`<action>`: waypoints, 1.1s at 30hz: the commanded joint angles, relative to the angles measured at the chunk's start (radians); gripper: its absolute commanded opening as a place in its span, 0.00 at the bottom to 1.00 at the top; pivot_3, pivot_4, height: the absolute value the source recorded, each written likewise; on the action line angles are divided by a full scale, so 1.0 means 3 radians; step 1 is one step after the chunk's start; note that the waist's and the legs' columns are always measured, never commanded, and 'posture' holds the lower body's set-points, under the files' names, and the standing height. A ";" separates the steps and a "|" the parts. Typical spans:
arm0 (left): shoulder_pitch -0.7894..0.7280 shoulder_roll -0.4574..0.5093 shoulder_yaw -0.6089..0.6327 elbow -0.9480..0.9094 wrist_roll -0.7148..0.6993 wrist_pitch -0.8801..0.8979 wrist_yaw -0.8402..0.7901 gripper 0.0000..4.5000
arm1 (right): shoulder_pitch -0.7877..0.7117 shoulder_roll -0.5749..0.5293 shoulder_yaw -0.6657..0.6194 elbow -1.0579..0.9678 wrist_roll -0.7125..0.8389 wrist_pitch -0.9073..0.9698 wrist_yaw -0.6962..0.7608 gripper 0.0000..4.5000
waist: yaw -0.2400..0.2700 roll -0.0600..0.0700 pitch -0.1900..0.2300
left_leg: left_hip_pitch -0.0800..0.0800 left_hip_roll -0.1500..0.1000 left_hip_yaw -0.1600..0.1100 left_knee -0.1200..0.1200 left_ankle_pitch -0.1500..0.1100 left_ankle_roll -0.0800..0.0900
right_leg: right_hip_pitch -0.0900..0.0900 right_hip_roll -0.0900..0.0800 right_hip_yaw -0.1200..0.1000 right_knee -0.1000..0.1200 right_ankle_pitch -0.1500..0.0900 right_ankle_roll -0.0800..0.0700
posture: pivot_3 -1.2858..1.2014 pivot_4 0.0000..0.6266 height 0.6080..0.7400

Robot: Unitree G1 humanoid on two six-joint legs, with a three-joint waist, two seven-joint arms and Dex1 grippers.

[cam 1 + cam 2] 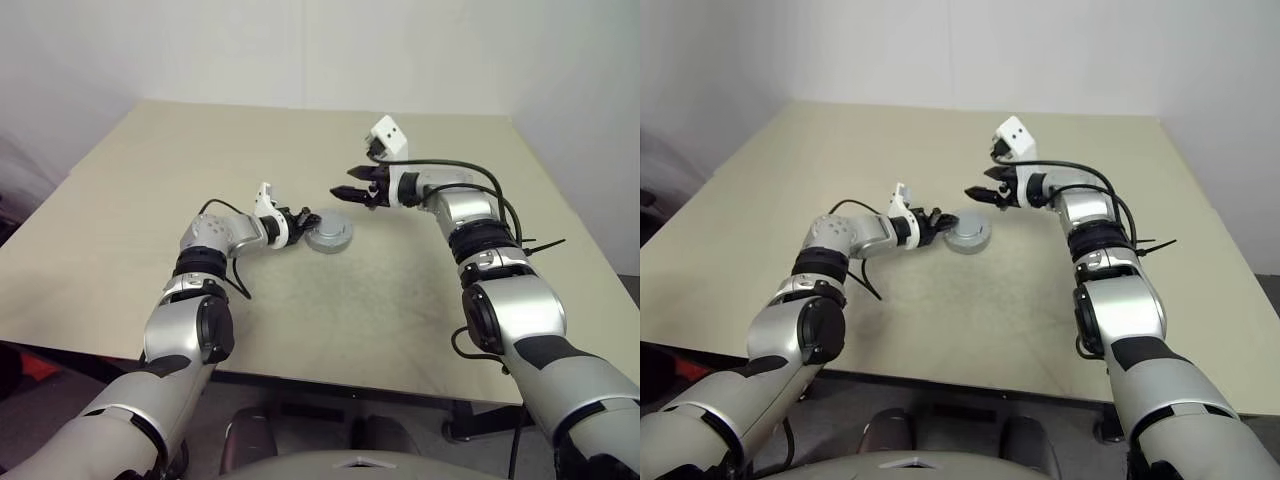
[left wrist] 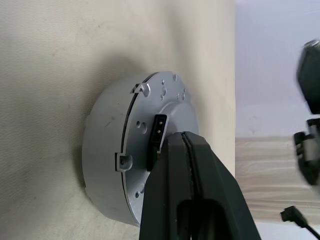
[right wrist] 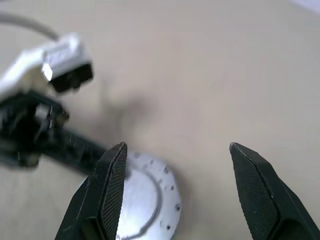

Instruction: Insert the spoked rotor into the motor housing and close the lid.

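My gripper will lift the motor housing and the light-grey lid together as one closed piece, because the lid lies flat and centred on top.
The round silver-grey motor housing sits on the table near its middle, with the light-grey lid lying on top of it. The lid's face shows small holes and a dark slot. My left gripper is shut, and its tips rest against the lid beside the slot, coming in from the housing's left. My right gripper hangs open and empty above and a little to the right of the housing, clear of it. In the right wrist view the lid lies below the spread fingers. The spoked rotor is hidden.
The beige table spreads wide around the housing on all sides. Its front edge runs close to me. A white wall stands behind the table's far edge.
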 commanded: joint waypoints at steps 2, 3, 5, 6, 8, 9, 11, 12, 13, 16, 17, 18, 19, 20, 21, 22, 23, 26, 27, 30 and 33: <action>-0.0024 -0.0001 -0.0021 -0.0003 0.0068 0.0003 0.0035 0.00 | -0.0101 -0.0036 -0.0147 0.0135 0.0120 0.0288 -0.0137 0.82 | 0.0002 0.0000 0.0000 | 0.0000 0.0000 0.0000 0.0001 0.0000 0.0000 | 0.0000 0.0000 0.0000 0.0000 0.0000 0.0000 | 0.52 0.00 1.00; -0.0021 0.0000 -0.0020 -0.0006 0.0068 0.0003 0.0036 0.00 | -0.0092 -0.0038 -0.0176 0.0182 0.0144 0.0378 -0.0151 0.82 | 0.0002 0.0000 0.0000 | -0.0001 0.0000 0.0000 0.0001 0.0001 -0.0001 | 0.0000 0.0000 0.0000 0.0000 0.0000 0.0000 | 0.52 0.00 1.00; -0.0014 0.0002 -0.0018 -0.0016 0.0066 0.0008 0.0040 0.00 | -0.0078 -0.0044 -0.0236 0.0278 0.0192 0.0552 -0.0151 0.82 | 0.0003 0.0000 0.0000 | -0.0001 0.0000 0.0000 0.0001 0.0001 -0.0001 | 0.0000 0.0000 0.0000 0.0000 0.0000 0.0000 | 0.52 0.00 1.00; -0.0007 0.0006 -0.0016 -0.0025 0.0065 0.0013 0.0043 0.00 | -0.0075 -0.0050 -0.0309 0.0375 0.0245 0.0711 -0.0194 0.82 | 0.0004 0.0000 0.0000 | -0.0001 0.0000 0.0000 0.0001 0.0001 -0.0002 | 0.0000 0.0000 0.0000 0.0001 0.0000 0.0000 | 0.52 0.00 1.00; 0.0004 0.0009 -0.0014 -0.0037 0.0064 0.0019 0.0047 0.00 | -0.0076 -0.0060 -0.0401 0.0492 0.0313 0.0916 -0.0251 0.82 | 0.0008 0.0000 0.0000 | -0.0001 0.0000 0.0000 0.0002 0.0001 -0.0002 | 0.0000 0.0000 0.0000 0.0002 0.0000 0.0000 | 0.52 0.00 1.00; 0.0011 0.0011 -0.0014 -0.0044 0.0065 0.0022 0.0048 0.00 | -0.0074 -0.0071 -0.0444 0.0538 0.0355 0.1026 -0.0237 0.82 | 0.0008 0.0001 0.0001 | -0.0001 0.0000 0.0000 0.0003 0.0001 -0.0002 | -0.0001 0.0000 0.0000 0.0002 0.0000 0.0000 | 0.52 0.00 1.00; 0.0020 0.0014 -0.0014 -0.0054 0.0067 0.0027 0.0050 0.00 | -0.0083 -0.0093 -0.0520 0.0600 0.0419 0.1190 -0.0216 0.82 | 0.0010 0.0002 0.0001 | -0.0002 0.0000 0.0000 0.0003 0.0003 -0.0005 | -0.0001 0.0000 0.0000 0.0002 0.0000 0.0000 | 0.52 0.00 1.00; 0.0032 0.0013 -0.0015 -0.0070 0.0065 0.0036 0.0052 0.00 | -0.0084 -0.0114 -0.0574 0.0649 0.0462 0.1308 -0.0224 0.82 | 0.0012 0.0002 0.0001 | -0.0002 0.0000 0.0000 0.0004 0.0003 -0.0004 | -0.0001 0.0000 0.0000 0.0002 0.0000 0.0000 | 0.52 0.00 1.00; 0.0044 0.0012 -0.0016 -0.0087 0.0064 0.0044 0.0054 0.00 | -0.0079 -0.0132 -0.0609 0.0683 0.0493 0.1411 -0.0225 0.82 | 0.0015 0.0002 0.0001 | -0.0002 0.0000 0.0000 0.0004 0.0003 -0.0004 | -0.0001 0.0000 -0.0001 0.0003 0.0000 0.0000 | 0.52 0.00 1.00; 0.0068 0.0009 -0.0021 -0.0125 0.0066 0.0058 0.0059 0.00 | -0.0007 -0.0143 -0.0606 0.0721 0.0499 0.1650 -0.0145 0.82 | 0.0019 0.0002 0.0001 | -0.0003 0.0000 0.0000 0.0005 0.0003 -0.0005 | -0.0001 0.0000 0.0000 0.0003 0.0000 0.0000 | 0.52 0.00 1.00; 0.0075 0.0007 -0.0023 -0.0137 0.0067 0.0061 0.0061 0.00 | 0.0024 -0.0131 -0.0587 0.0716 0.0488 0.1695 -0.0127 0.82 | 0.0018 0.0002 0.0001 | -0.0003 0.0001 0.0000 0.0005 0.0003 -0.0006 | -0.0001 0.0000 -0.0001 0.0003 0.0000 0.0000 | 0.52 0.00 1.00; 0.0083 0.0003 -0.0024 -0.0151 0.0067 0.0065 0.0064 0.00 | 0.0051 -0.0115 -0.0576 0.0705 0.0486 0.1736 -0.0110 0.82 | 0.0018 0.0002 0.0001 | -0.0002 0.0001 0.0000 0.0005 0.0004 -0.0007 | -0.0001 0.0000 -0.0001 0.0003 0.0000 0.0000 | 0.52 0.00 1.00; 0.0089 0.0001 -0.0024 -0.0162 0.0067 0.0069 0.0067 0.00 | 0.0069 -0.0104 -0.0574 0.0693 0.0486 0.1767 -0.0099 0.82 | 0.0018 0.0002 0.0001 | -0.0002 0.0002 0.0000 0.0006 0.0005 -0.0008 | -0.0001 0.0000 -0.0001 0.0004 0.0000 0.0000 | 0.52 0.00 1.00; 0.0095 0.0000 -0.0025 -0.0172 0.0067 0.0071 0.0068 0.00 | 0.0097 -0.0071 -0.0581 0.0684 0.0503 0.1831 -0.0091 0.82 | 0.0017 0.0002 0.0001 | -0.0002 0.0002 0.0000 0.0006 0.0005 -0.0009 | -0.0001 0.0000 -0.0001 0.0004 0.0000 0.0000 | 0.52 0.00 1.00; 0.0101 -0.0002 -0.0026 -0.0184 0.0068 0.0073 0.0069 0.00 | 0.0122 -0.0040 -0.0586 0.0669 0.0517 0.1888 -0.0086 0.82 | 0.0015 0.0002 0.0001 | -0.0002 0.0002 0.0000 0.0007 0.0005 -0.0009 | -0.0001 0.0000 -0.0001 0.0005 0.0000 0.0000 | 0.52 0.00 1.00; 0.0108 -0.0003 -0.0026 -0.0195 0.0068 0.0075 0.0072 0.00 | 0.0150 0.0002 -0.0599 0.0653 0.0542 0.1958 -0.0086 0.82 | 0.0012 0.0002 0.0001 | -0.0002 0.0001 0.0000 0.0007 0.0005 -0.0009 | -0.0001 0.0000 0.0000 0.0006 0.0000 0.0000 | 0.52 0.00 1.00; 0.0116 -0.0004 -0.0026 -0.0208 0.0068 0.0078 0.0075 0.00 | 0.0179 0.0050 -0.0623 0.0641 0.0575 0.2023 -0.0084 0.82 | 0.0009 0.0002 0.0001 | -0.0002 0.0002 0.0000 0.0008 0.0005 -0.0009 | -0.0001 0.0000 0.0000 0.0007 0.0000 0.0000 | 0.52 0.00 1.00; 0.0143 -0.0008 -0.0027 -0.0249 0.0070 0.0088 0.0083 0.00 | 0.0238 0.0173 -0.0686 0.0558 0.0659 0.2178 -0.0110 0.82 | 0.0002 0.0002 0.0001 | 0.0000 0.0004 0.0000 0.0008 0.0006 -0.0010 | -0.0001 0.0002 0.0000 0.0009 0.0000 0.0000 | 0.52 0.00 1.00; 0.0152 -0.0009 -0.0028 -0.0262 0.0070 0.0092 0.0087 0.00 | 0.0247 0.0224 -0.0721 0.0533 0.0700 0.2221 -0.0144 0.82 | -0.0001 0.0002 0.0001 | 0.0000 0.0004 0.0000 0.0008 0.0006 -0.0010 | -0.0001 0.0003 0.0001 0.0009 0.0000 0.0000 | 0.52 0.00 1.00; 0.0179 -0.0013 -0.0031 -0.0306 0.0071 0.0106 0.0100 0.00 | 0.0253 0.0358 -0.0825 0.0472 0.0803 0.2298 -0.0236 0.82 | -0.0004 0.0002 0.0001 | 0.0001 0.0007 0.0000 0.0007 0.0007 -0.0012 | -0.0001 0.0006 0.0002 0.0011 0.0000 0.0000 | 0.52 0.00 1.00; 0.0198 -0.0018 -0.0030 -0.0340 0.0071 0.0115 0.0114 0.00 | 0.0226 0.0457 -0.0943 0.0451 0.0892 0.2323 -0.0353 0.82 | -0.0016 0.0002 0.0001 | 0.0002 0.0009 0.0000 0.0006 0.0010 -0.0018 | 0.0000 0.0009 0.0004 0.0012 0.0000 -0.0001 | 0.52 0.00 1.00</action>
